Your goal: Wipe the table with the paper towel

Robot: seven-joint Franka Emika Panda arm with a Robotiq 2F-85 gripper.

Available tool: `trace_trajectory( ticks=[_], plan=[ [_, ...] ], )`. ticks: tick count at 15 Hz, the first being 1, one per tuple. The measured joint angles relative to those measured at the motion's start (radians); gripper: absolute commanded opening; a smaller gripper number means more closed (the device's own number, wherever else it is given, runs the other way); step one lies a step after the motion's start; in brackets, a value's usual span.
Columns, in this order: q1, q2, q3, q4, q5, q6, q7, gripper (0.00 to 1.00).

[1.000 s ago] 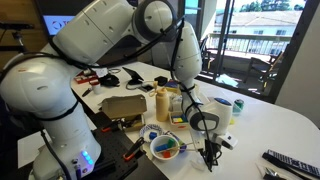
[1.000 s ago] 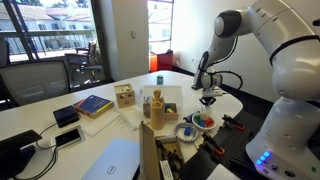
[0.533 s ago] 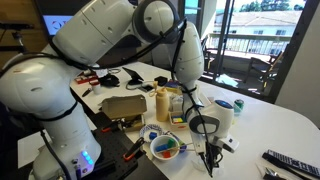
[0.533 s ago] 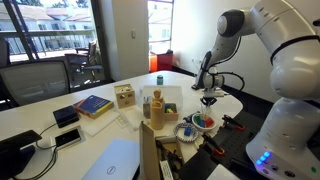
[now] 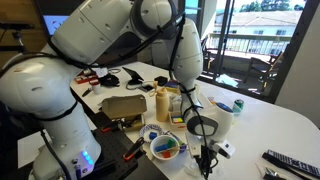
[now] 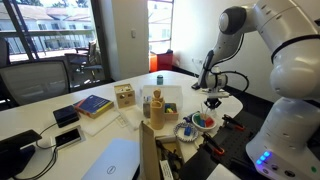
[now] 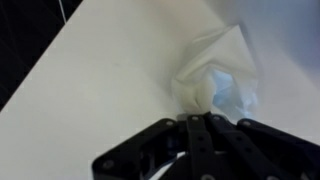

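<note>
My gripper has the paper towel close to the table's edge (image 7: 42, 55), so next I sweep the towel back inward across the open tabletop (image 5: 238, 136).
A crumpled white paper towel (image 7: 215, 70) lies on the white table (image 7: 110, 80), right in front of my fingertips in the wrist view. My gripper (image 7: 200, 120) is shut, its fingers together and pinching the near edge of the towel. In both exterior views the gripper (image 5: 207, 160) (image 6: 212, 101) points straight down at the tabletop near the table's edge. The towel (image 5: 194, 169) shows only as a small white wad at the fingers.
A bowl of coloured items (image 5: 165, 147), a yellow bottle (image 5: 161, 103), a cardboard box (image 5: 125, 106) and a white cup (image 5: 222, 105) stand close by. A remote (image 5: 290, 160) lies near the table edge. A book (image 6: 92, 104) and a laptop (image 6: 110, 160) lie farther off.
The gripper has slid with the towel along the tabletop toward the table's edge, a short way down in one exterior view and slightly right in the other.
</note>
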Motion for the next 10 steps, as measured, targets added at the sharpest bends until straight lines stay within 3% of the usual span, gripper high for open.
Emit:
trace_trajectory(
  ticks=[4, 8, 10],
  plan=[
    [0.010, -0.010, 0.007, -0.066, 0.001, 0.154, 0.010, 0.01],
    [-0.109, -0.039, 0.150, -0.097, 0.002, 0.182, -0.069, 0.01],
    [-0.140, -0.047, 0.181, -0.103, 0.001, 0.145, -0.089, 0.01]
  ],
)
